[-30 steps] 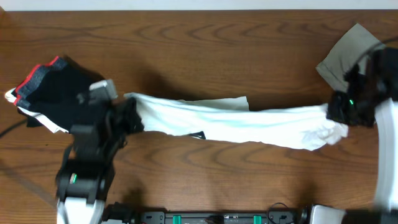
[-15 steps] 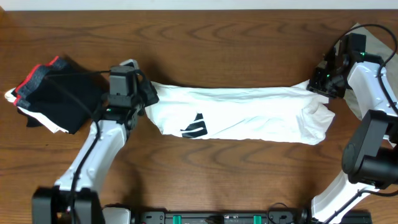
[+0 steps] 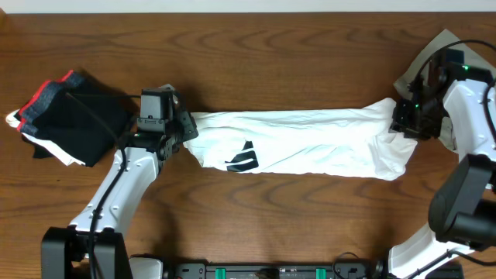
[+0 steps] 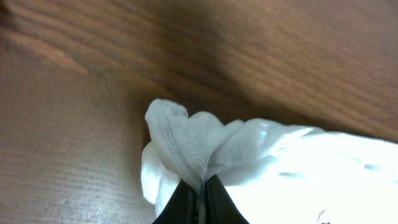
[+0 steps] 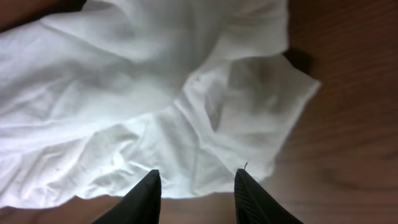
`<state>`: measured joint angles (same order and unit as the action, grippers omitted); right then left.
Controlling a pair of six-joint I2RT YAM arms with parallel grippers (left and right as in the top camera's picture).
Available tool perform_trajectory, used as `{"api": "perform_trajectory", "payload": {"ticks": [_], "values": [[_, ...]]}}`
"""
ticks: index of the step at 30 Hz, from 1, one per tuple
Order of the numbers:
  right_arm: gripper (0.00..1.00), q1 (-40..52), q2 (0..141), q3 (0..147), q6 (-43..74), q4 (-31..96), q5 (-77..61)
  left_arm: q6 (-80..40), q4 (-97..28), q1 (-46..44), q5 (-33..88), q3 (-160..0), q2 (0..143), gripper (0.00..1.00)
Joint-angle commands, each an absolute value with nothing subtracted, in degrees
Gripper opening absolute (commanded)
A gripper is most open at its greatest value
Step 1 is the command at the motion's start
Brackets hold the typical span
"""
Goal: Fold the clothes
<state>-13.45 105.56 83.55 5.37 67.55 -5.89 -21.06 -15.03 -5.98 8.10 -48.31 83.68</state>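
The white T-shirt's crumpled end [image 3: 393, 153] is under my right gripper, which is short of its far corner [image 3: 387, 105]. My right gripper should reach farther out and pinch that corner before it lifts.
A white T-shirt [image 3: 310, 143] with a black block print [image 3: 244, 157] lies stretched left to right across the middle of the table. My left gripper [image 3: 186, 129] is shut on its bunched left end; the left wrist view shows the gripper [image 4: 200, 184] pinching a seamed fold of the white T-shirt [image 4: 180, 140]. My right gripper [image 3: 401, 122] hovers over the shirt's right end. In the right wrist view the gripper [image 5: 196, 175] stands open, with the crumpled white T-shirt [image 5: 124, 93] below the fingers and not held.
A pile of black garments with a red edge [image 3: 70, 116] sits at the far left, beside my left arm. A grey-khaki garment [image 3: 438, 50] lies at the back right corner, partly hidden by my right arm. Bare wooden table [image 3: 294, 225] lies in front of the shirt.
The shirt went from a taut rope-like band to a wider spread farther back on the table. My right gripper opened and let go of the right end. The left still holds.
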Motion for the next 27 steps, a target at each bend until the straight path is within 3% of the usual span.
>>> {"api": "perform_trajectory", "payload": {"ticks": [1, 7, 16, 23, 27], "values": [[0.34, -13.7, 104.6, 84.1, 2.7, 66.8, -4.2, -20.2, -16.3, -5.5, 7.0, -49.4, 82.9, 0.06], [0.25, -13.8, 106.1, 80.6, 2.7, 59.5, -3.2, -20.2, -18.4, -5.5, 7.0, -49.4, 82.9, 0.06], [0.25, -14.1, 107.1, 69.8, 2.3, 49.8, -1.9, -20.2, -18.7, -5.5, 7.0, -49.4, 82.9, 0.06], [0.26, -18.9, 106.9, 66.5, 16.3, 47.2, 18.3, -20.2, -19.0, -5.5, 7.0, -49.4, 82.9, 0.06], [0.24, -22.1, 106.5, 67.0, 16.0, 46.7, 11.2, -20.2, -19.0, -5.5, 7.0, -49.4, 82.9, 0.06]]}}
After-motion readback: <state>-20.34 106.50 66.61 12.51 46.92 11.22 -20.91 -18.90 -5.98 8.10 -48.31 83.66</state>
